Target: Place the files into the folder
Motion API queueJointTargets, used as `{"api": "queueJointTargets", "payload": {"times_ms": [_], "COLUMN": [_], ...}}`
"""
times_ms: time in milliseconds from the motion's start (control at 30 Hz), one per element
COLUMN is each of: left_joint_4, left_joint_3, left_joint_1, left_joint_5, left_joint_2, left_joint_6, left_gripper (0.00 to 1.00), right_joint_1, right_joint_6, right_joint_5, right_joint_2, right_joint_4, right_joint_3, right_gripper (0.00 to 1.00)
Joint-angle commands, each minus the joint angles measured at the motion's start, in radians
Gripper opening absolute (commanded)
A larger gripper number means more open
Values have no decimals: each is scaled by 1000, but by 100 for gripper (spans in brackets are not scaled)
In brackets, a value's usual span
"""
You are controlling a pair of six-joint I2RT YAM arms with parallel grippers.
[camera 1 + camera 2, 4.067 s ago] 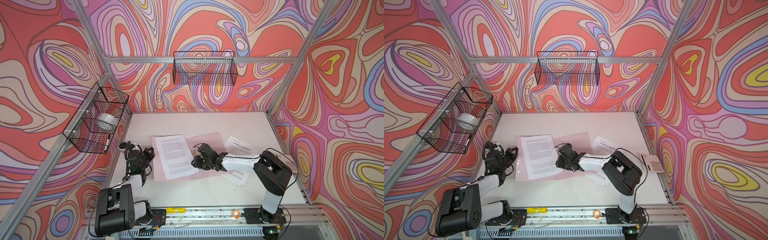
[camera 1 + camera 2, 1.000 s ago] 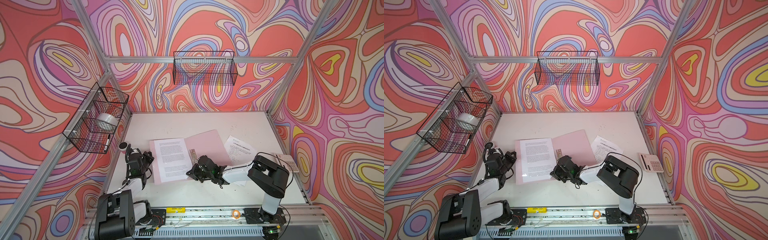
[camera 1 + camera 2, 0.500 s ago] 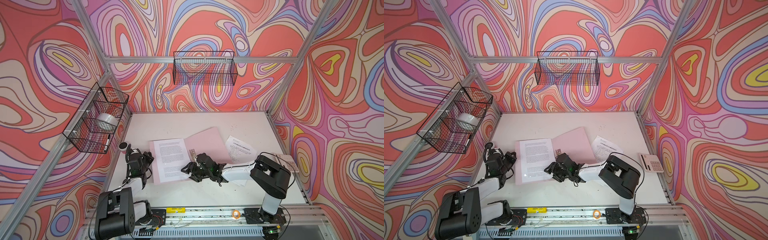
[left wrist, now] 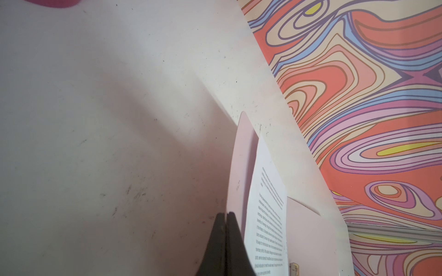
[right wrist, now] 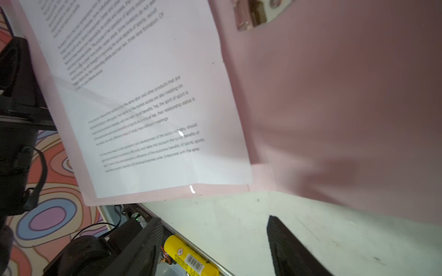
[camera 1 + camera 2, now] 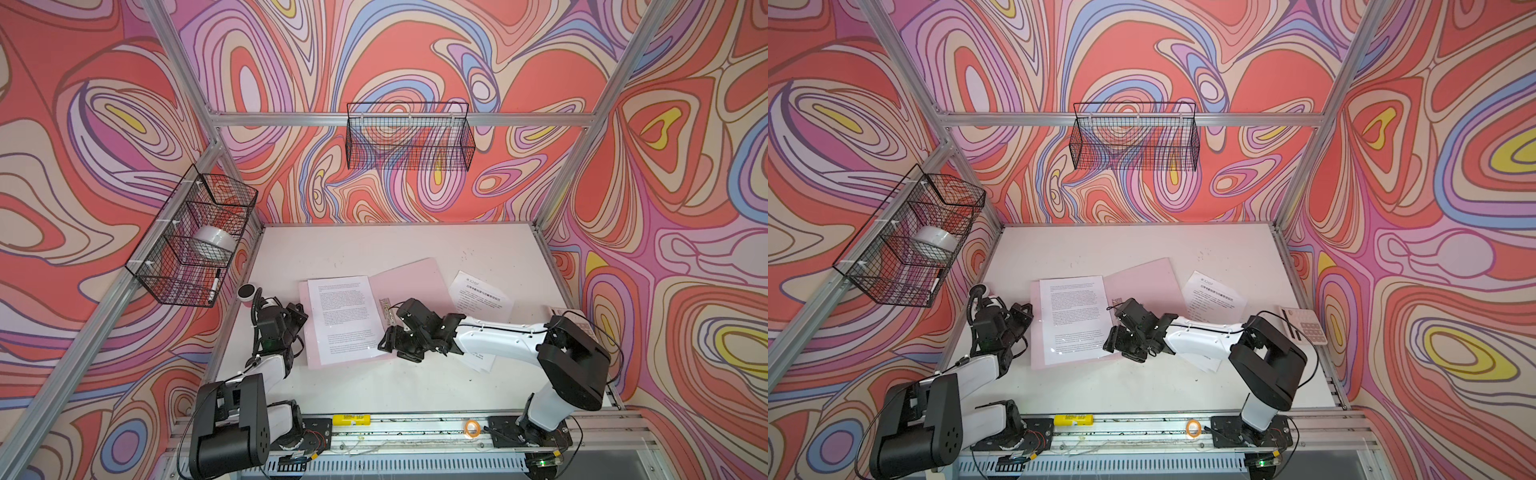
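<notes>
My right gripper is in front of the folder (image 6: 420, 278), which lies at a slant. Next, my left gripper turns the folder straight before my right gripper goes to the metal clip (image 6: 388, 308).
The pale pink folder (image 6: 409, 280) (image 6: 1142, 280) lies open mid-table, its right cover partly raised. A densely printed sheet (image 6: 345, 316) (image 6: 1075, 316) (image 5: 148, 95) lies on its left half, beside the metal clip (image 6: 384, 309) (image 5: 251, 14). One more file lies to the right: a headed sheet (image 6: 482, 297) (image 6: 1214, 299), partly under the right arm (image 6: 482, 361). My right gripper (image 6: 388, 338) (image 6: 1111, 338) (image 5: 212, 219) is open and empty just off the folder's front edge. My left gripper (image 6: 300, 312) (image 6: 1025, 312) (image 4: 226, 213) is shut on the folder's (image 4: 239, 167) left edge, holding it.
A calculator (image 6: 571, 318) (image 6: 1306, 326) lies at the table's right edge. A yellow cylinder (image 6: 352, 419) (image 5: 189, 258) and an orange ring (image 6: 471, 426) sit on the front rail. Wire baskets (image 6: 191, 241) (image 6: 409, 141) hang on the left and back walls. A small round pink-and-white object (image 6: 248, 292) lies behind the left gripper.
My right gripper has moved toward the front, risen slightly, opened, and let go of the folder's right cover. The cover has sunk a little. The left arm has not moved.
</notes>
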Motion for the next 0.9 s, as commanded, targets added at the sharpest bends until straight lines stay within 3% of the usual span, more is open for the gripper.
{"api": "queueJointTargets", "payload": {"times_ms": [0, 67, 167, 467, 867], "left_joint_4": [23, 22, 20, 16, 19], "left_joint_3": [10, 10, 10, 15, 20], "left_joint_1": [0, 2, 0, 1, 1], "left_joint_5": [4, 5, 5, 12, 24], "left_joint_2": [0, -2, -3, -5, 3], "left_joint_6": [0, 6, 12, 20, 21], "left_gripper": [0, 0, 0, 0, 0], "right_joint_1": [-11, -13, -13, -19, -19], "right_joint_6": [-134, -192, -263, -316, -303], "right_joint_5": [176, 244, 297, 266, 188], "right_joint_2": [-36, -17, 48, 231, 304], "right_joint_4": [-183, -217, -247, -199, -120], "right_joint_3": [65, 118, 202, 293, 316], "right_gripper": [69, 60, 59, 59, 61]}}
